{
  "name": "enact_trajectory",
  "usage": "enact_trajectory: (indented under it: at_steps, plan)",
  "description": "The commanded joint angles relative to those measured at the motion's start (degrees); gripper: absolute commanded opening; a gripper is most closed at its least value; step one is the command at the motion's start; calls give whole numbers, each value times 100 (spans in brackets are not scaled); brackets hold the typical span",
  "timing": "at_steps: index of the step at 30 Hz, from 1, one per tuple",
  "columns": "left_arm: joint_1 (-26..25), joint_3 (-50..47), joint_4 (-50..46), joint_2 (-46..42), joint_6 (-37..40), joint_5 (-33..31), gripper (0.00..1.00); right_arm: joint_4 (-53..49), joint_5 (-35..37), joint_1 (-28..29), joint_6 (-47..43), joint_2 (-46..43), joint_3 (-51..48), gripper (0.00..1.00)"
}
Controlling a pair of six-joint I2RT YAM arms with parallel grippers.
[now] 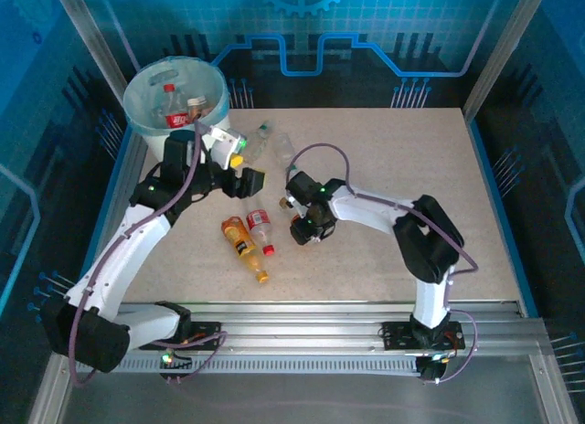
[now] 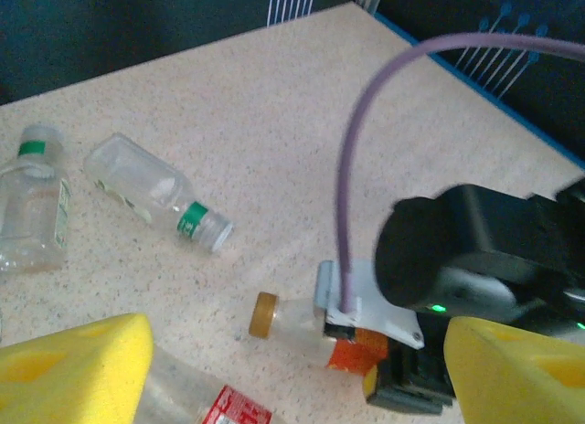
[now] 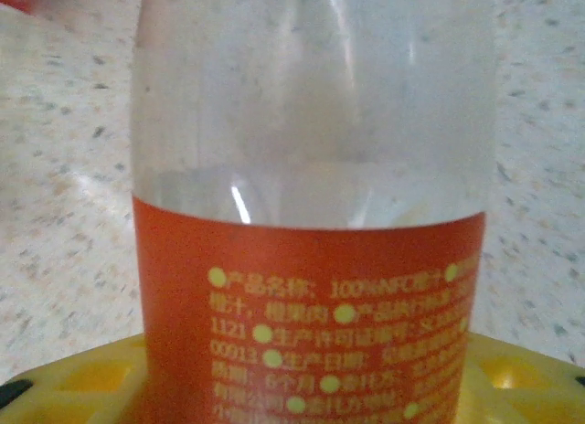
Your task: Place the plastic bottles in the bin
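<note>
The clear bottle with the orange label will stay with its gold cap up when I set it next to the other bottles, because they stand upright in the bin (image 1: 175,106).
A clear bottle with an orange label (image 3: 306,287) lies on the table with my right gripper (image 3: 306,392) shut on its labelled body, the yellow pads against both sides. In the left wrist view its gold cap (image 2: 263,314) sticks out from under my right gripper (image 2: 402,369). My left gripper (image 2: 297,374) hangs open above a red-labelled clear bottle (image 2: 206,401). Seen from above, my left gripper (image 1: 241,166) is right of the bin (image 1: 137,100), which holds several bottles. An orange bottle (image 1: 242,246) and the red-labelled bottle (image 1: 261,228) lie left of my right gripper (image 1: 300,221).
Two clear bottles with green labels (image 2: 155,191) (image 2: 32,214) lie toward the back of the table, near the bin. Blue walls and metal posts enclose the table (image 1: 402,168), with open tabletop on the right.
</note>
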Motion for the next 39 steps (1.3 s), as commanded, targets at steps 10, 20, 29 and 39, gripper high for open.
enact_trajectory:
  at_steps: [10,20,29,39]
  plan:
    - [-51,1093,1844,501,-2399,2144,80,3052,-1756,-68,-333,-2633,-705,56]
    - [-77,1094,2936,423,-3218,3116,69,3441,-2847,-316,-226,-3124,-540,56]
    - [-108,1134,2696,426,-2969,3313,67,4346,-3169,-307,-147,-3515,-1096,57]
    - [-258,1206,2972,644,-3059,3801,55,4342,-3126,-312,-297,-3768,-1304,57]
